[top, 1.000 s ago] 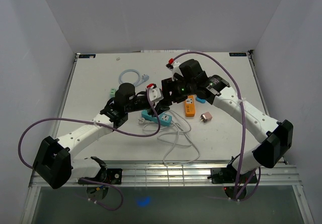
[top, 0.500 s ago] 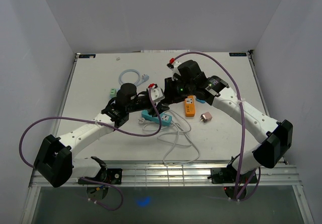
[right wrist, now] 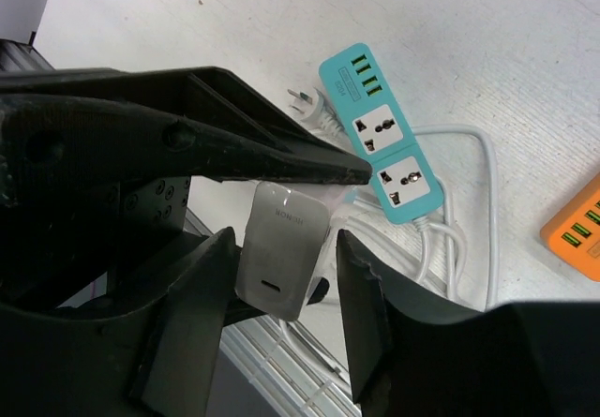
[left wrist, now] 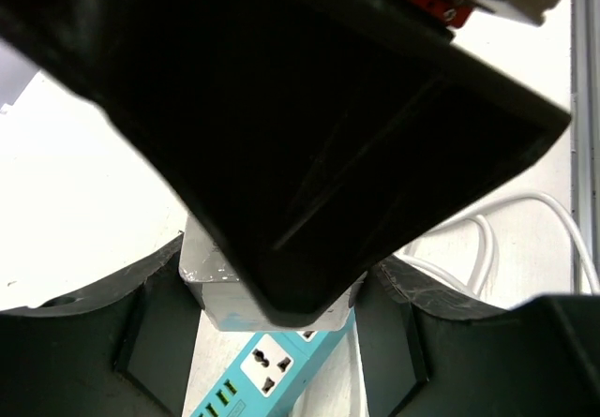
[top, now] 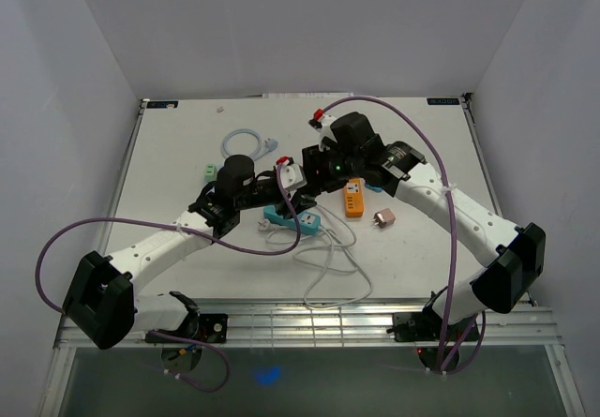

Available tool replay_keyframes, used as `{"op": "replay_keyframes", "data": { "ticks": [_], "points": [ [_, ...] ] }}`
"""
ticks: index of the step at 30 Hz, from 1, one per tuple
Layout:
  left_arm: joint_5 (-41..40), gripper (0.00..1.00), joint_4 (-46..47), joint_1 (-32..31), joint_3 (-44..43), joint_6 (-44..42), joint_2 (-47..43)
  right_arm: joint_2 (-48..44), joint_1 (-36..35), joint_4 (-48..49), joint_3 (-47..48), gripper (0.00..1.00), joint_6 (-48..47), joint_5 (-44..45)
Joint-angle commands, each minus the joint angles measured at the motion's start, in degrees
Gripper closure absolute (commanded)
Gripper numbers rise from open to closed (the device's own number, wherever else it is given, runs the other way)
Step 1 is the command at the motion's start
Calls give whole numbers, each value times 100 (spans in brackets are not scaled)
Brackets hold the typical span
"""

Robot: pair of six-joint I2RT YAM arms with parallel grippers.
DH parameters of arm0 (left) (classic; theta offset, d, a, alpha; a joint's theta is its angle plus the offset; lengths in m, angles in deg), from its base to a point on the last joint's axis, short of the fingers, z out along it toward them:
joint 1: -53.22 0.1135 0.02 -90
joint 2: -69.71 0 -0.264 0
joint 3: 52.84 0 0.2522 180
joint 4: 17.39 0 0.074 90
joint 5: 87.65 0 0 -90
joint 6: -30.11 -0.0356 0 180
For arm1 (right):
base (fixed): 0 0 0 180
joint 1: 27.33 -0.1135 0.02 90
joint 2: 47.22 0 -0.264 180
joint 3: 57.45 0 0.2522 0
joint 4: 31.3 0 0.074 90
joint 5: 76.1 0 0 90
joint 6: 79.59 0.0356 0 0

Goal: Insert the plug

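Note:
My left gripper needs to open while my right gripper turns the charger for a new grip, because the charger's port end (right wrist: 270,284) points away from my left gripper.
A white charger plug (top: 291,172) hangs in the air between both grippers, above the teal power strip (top: 277,216). My left gripper (top: 284,190) is shut on the charger (left wrist: 217,297), which fills the space between its fingers; the right gripper's black body covers most of that view. Below it the strip's sockets (left wrist: 272,368) show. My right gripper (top: 306,175) is open, its jaws flanking the charger (right wrist: 281,248) with a narrow gap on the right. In the right wrist view my right gripper (right wrist: 283,239) is near the strip (right wrist: 384,141), which lies on the table.
An orange power strip (top: 353,197) and a pink adapter (top: 382,218) lie to the right of the teal strip. A blue coiled cable (top: 246,142) and a green piece (top: 210,170) lie at the back left. White cord (top: 328,258) loops toward the front edge.
My left gripper has barely moved, still closed round the charger. The charger and my right gripper have barely moved.

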Motion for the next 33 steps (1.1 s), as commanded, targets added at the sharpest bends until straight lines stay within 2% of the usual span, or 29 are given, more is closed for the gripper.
{"op": "replay_keyframes", "data": {
  "ticks": [1,5,8,9,10,17,21,24,26,28,33],
  "points": [
    [366,74,274,-43,-199,55,-218,-68,-51,155,26,45,-218,-51],
    [410,73,274,-43,-296,81,-130,2,-86,164,0,48,-183,2],
    [419,71,283,-43,-322,116,-121,46,-86,173,-36,73,-148,46],
    [401,70,283,-43,-322,116,-121,55,-86,164,-27,84,-139,55],
    [392,69,283,-43,-314,116,-147,64,-86,138,-27,91,-139,55],
    [524,54,397,-43,-130,143,-375,-68,1,129,-71,92,-192,151],
    [515,51,459,-43,-68,186,-446,-86,98,181,-158,92,-227,3],
    [594,34,459,-43,-68,222,-446,-51,195,217,-211,92,-245,-191],
    [656,29,467,-43,-59,213,-464,-33,247,243,-246,92,-253,-270],
    [656,19,468,-43,-50,257,-464,-33,292,296,-299,92,-262,-323],
    [665,16,468,-43,11,257,-508,-7,432,348,-413,92,-297,-428]
  ]
}}
